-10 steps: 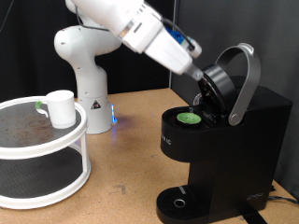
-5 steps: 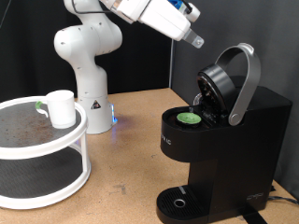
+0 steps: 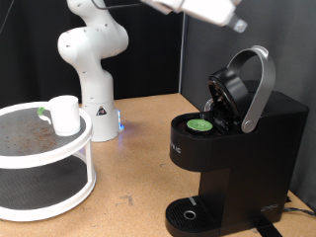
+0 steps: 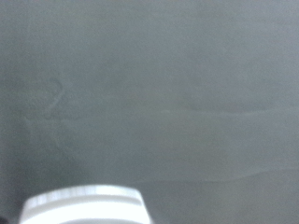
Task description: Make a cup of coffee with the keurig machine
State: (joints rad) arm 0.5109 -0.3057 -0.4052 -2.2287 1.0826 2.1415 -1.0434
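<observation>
The green-topped pod [image 3: 199,125] is sitting in the open chamber, so the robot's gripper keeps heading toward the raised lid handle [image 3: 261,53] until it can press the lid down.
The keurig machine [image 3: 259,138] stands at the exterior view's right with its arched lid handle [image 3: 259,84] raised and the lid open. A small dark pod with a green top [image 3: 201,124] sits in the open chamber. The cup [image 3: 64,115], white with a pale green handle, stands on the upper tier of a white round rack [image 3: 44,148] at the left. My gripper [image 3: 238,25] is high at the top edge, above the open lid and apart from it. No picture shows anything between its fingers. The wrist view shows mostly blurred grey.
The round drip tray [image 3: 190,213] at the machine's base holds nothing. The arm's white base [image 3: 94,69] stands at the back, between rack and machine, on a brown table [image 3: 138,168]. A blurred pale shape [image 4: 84,205] lies at the wrist view's edge.
My gripper has risen from the open pod chamber and moved up and to the exterior view's right, to the top edge. The pod stays in the chamber. Cup and machine have not moved.
</observation>
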